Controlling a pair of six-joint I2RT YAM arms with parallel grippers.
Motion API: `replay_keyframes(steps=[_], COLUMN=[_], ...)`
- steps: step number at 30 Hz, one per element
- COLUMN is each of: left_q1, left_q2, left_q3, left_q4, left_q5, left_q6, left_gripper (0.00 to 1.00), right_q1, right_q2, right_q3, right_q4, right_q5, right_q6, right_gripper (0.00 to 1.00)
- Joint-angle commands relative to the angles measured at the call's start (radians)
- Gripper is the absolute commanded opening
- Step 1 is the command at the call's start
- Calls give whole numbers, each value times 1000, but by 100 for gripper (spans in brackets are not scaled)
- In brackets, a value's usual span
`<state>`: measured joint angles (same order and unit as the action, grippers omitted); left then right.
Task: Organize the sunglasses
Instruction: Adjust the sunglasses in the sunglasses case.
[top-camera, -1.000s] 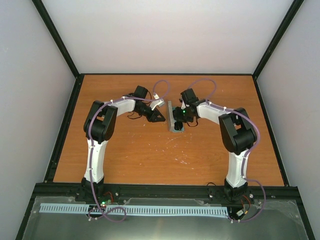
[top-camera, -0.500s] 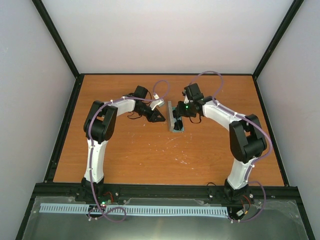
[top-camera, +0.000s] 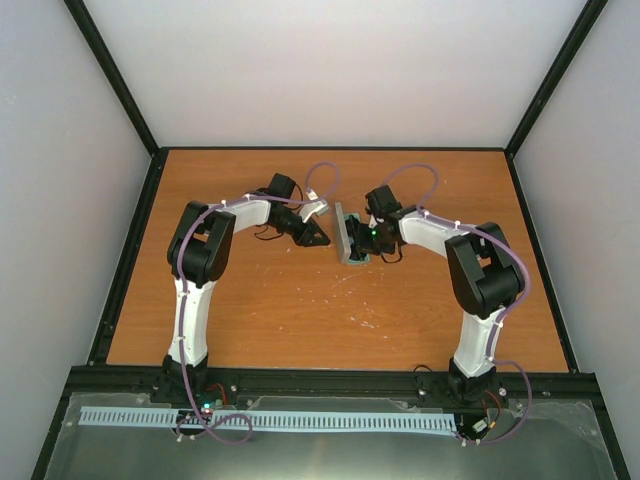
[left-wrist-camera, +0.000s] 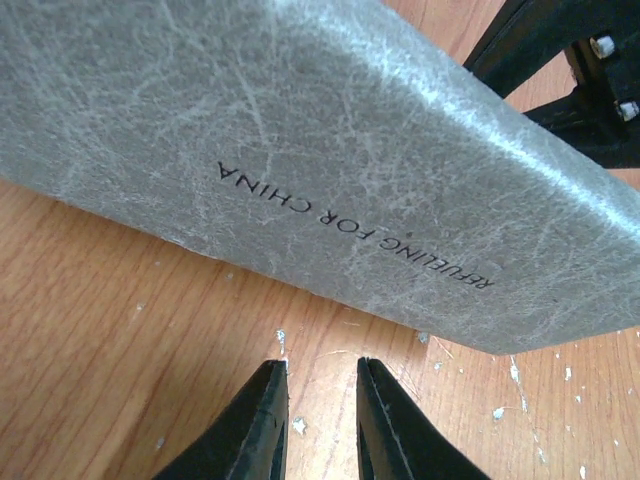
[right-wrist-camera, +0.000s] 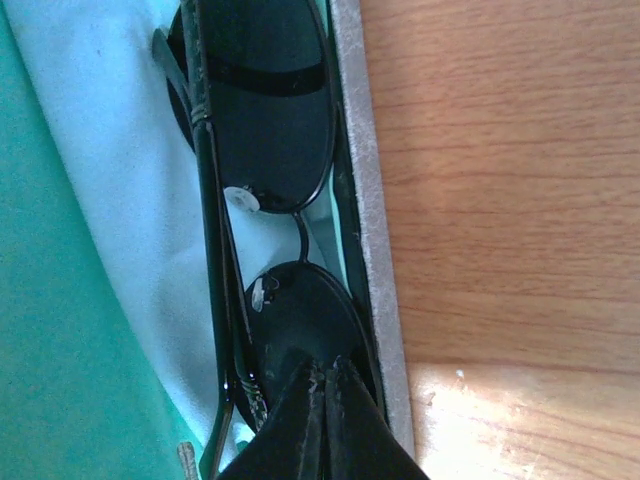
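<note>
My right gripper is over the nearer lens (right-wrist-camera: 292, 325) and is in the lid's way. It should back out and steady the case rim (right-wrist-camera: 378, 255) before my left gripper closes the lid.
The grey case (top-camera: 352, 242) lies open at the table's middle, its lid raised. In the right wrist view the sunglasses (right-wrist-camera: 270, 110) lie folded inside it on the light blue cloth (right-wrist-camera: 110, 180), against the grey case rim (right-wrist-camera: 365, 200), with teal lining (right-wrist-camera: 40, 350) to the left. My right gripper (right-wrist-camera: 327, 368) is shut, its tips over the nearer dark lens; it also shows in the top view (top-camera: 362, 238). My left gripper (left-wrist-camera: 318, 365) is slightly open and empty on the wood, just short of the case's grey outer shell (left-wrist-camera: 300, 130); it sits left of the case (top-camera: 318, 237).
The orange wooden table (top-camera: 300, 310) has a black frame round it and white walls behind. Part of the right arm (left-wrist-camera: 580, 70) shows beyond the case in the left wrist view. Small white specks dot the wood near the case.
My right arm rose and swung back from the case, then came down again with its tips over the case. The left arm has not moved.
</note>
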<state>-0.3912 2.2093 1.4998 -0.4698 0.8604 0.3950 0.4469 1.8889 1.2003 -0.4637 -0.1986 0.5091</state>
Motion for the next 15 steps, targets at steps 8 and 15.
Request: replay_keyframes(steps=[8,15], left_q1=[-11,-11], left_q2=[-9,-5], left_q3=[9,22], left_q4=[8,6], left_q5=[17,19], left_q6=[-8,-11], left_gripper=[22,22], right_q1=[43,44], right_q2=[22,-13], right_q3=[-16,-13], right_q4=[24,10], right_q5=[-26,-5], right_q6=[12,16], right_gripper=[3,5])
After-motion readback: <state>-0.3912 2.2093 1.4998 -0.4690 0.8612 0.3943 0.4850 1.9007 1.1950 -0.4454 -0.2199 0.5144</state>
